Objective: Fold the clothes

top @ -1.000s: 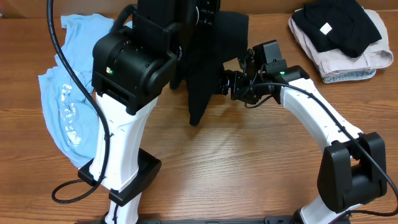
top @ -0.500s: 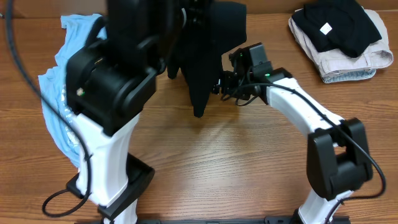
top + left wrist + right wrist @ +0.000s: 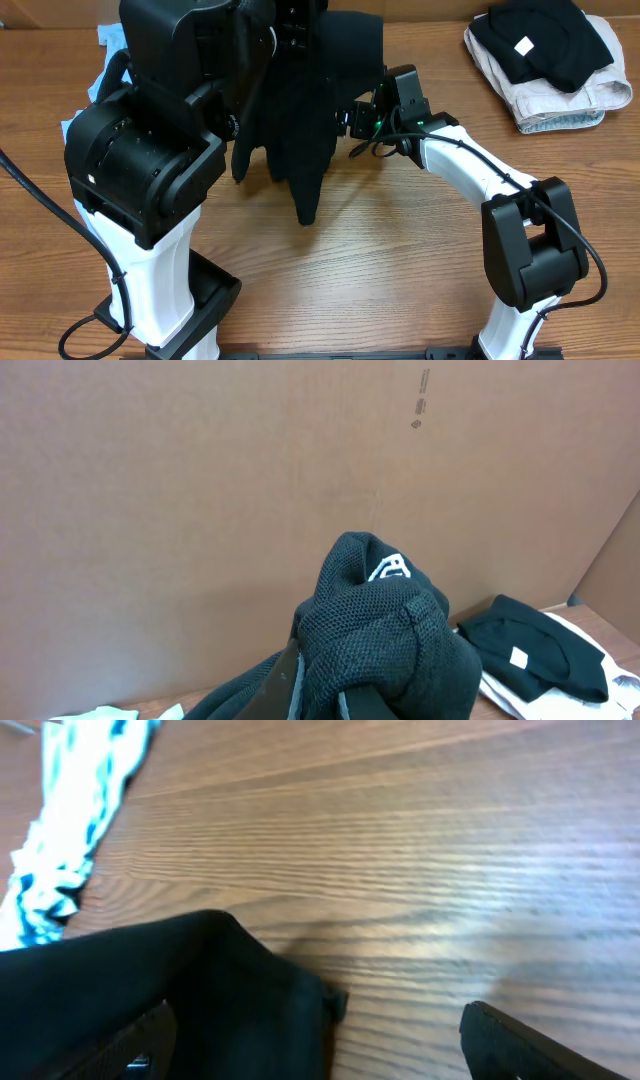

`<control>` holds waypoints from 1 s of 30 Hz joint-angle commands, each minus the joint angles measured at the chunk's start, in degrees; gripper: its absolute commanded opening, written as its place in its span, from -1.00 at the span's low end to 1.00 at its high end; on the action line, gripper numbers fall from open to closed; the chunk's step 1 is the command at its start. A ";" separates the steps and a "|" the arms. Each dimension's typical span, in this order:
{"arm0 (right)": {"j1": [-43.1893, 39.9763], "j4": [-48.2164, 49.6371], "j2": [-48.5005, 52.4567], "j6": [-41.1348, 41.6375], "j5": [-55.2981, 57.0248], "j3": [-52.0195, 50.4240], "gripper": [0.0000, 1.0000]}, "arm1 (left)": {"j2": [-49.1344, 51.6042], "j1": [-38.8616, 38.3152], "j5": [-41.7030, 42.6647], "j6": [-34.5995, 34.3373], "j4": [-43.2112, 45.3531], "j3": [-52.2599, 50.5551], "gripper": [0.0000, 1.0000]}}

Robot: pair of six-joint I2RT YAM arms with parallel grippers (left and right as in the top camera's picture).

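The black mesh garment (image 3: 425,655) will settle in loose, wrinkled layers when I lower it, because soft folds (image 3: 372,592) flop over at my left gripper.
A black mesh garment (image 3: 305,120) hangs from my left gripper (image 3: 300,25), raised high over the table, its lower tip near the wood. In the left wrist view my left gripper (image 3: 340,695) is shut on a bunch of this black fabric (image 3: 380,630). My right gripper (image 3: 352,120) is at the garment's right edge. In the right wrist view my right gripper (image 3: 320,1035) is open, with the black cloth (image 3: 180,990) lying against its left finger and partly between the fingers.
A light blue shirt (image 3: 80,150) lies crumpled at the left, mostly behind the left arm. A stack of folded clothes (image 3: 545,60), black on beige, sits at the back right. A cardboard wall (image 3: 200,480) stands behind the table.
The left arm has swung left and lifted the black garment with it. The right gripper has moved down and toward the back, at the garment's edge.
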 commanded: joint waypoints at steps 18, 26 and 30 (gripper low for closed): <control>-0.70 -5.44 -0.39 0.66 -30.21 0.04 0.52 | -0.66 0.37 -5.07 -0.59 -1.27 -0.11 -0.84; -7.72 -22.10 -5.57 -10.80 -35.87 0.04 0.58 | -0.63 1.75 -6.36 -0.68 -0.17 -2.97 -0.84; -9.42 -29.38 -5.75 -21.16 -43.89 -0.09 0.60 | -0.63 2.23 -6.36 -0.79 0.70 -2.95 -0.83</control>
